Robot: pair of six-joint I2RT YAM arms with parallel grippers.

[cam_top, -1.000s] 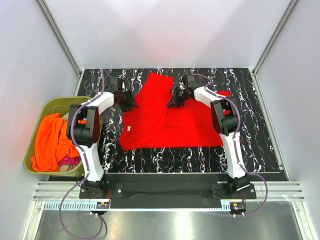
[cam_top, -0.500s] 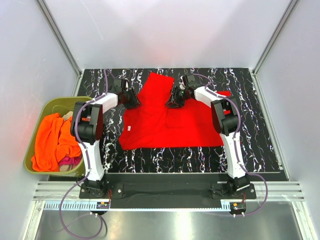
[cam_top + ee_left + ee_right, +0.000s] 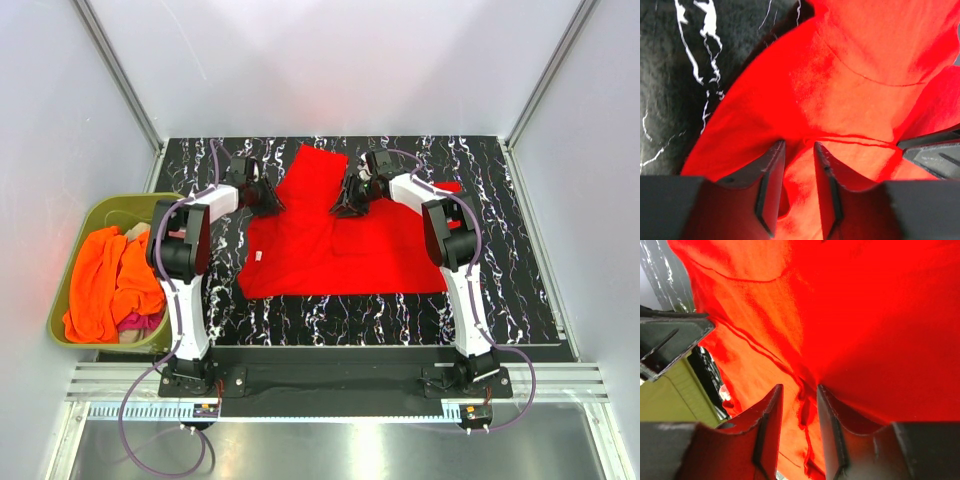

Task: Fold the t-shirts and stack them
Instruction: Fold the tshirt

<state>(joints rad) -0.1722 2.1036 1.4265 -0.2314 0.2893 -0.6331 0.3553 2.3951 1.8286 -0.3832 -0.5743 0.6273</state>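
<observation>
The red t-shirt's hem is far from my right gripper, which is at the base of the red t-shirt's sleeve (image 3: 326, 186), so next the gripper opens and goes to the hem's far corner (image 3: 455, 187).
A bright red t-shirt (image 3: 340, 250) lies spread on the black marbled table (image 3: 500, 290), its white neck label (image 3: 256, 259) at the left edge. My left gripper (image 3: 268, 199) sits low over the shirt's far left edge. Its jaws stand open around a fold of the red t-shirt (image 3: 865, 60), fingertips (image 3: 776, 150) on the cloth. My right gripper (image 3: 344, 205) rests on the shirt's far middle, open, with a ridge of the red t-shirt (image 3: 880, 315) between its fingers (image 3: 774, 395). More t-shirts lie in the tub: an orange one (image 3: 105, 280) on top, a magenta one (image 3: 137, 322) beneath.
An olive-green tub (image 3: 105, 212) stands off the table's left edge. White walls close in the back and both sides. The two grippers face each other closely: the right one (image 3: 935, 150) shows in the left wrist view, the left one (image 3: 670, 340) in the right wrist view.
My left gripper moved right onto the shirt's edge and its jaws narrowed. My right gripper opened where it was, letting go of the cloth.
</observation>
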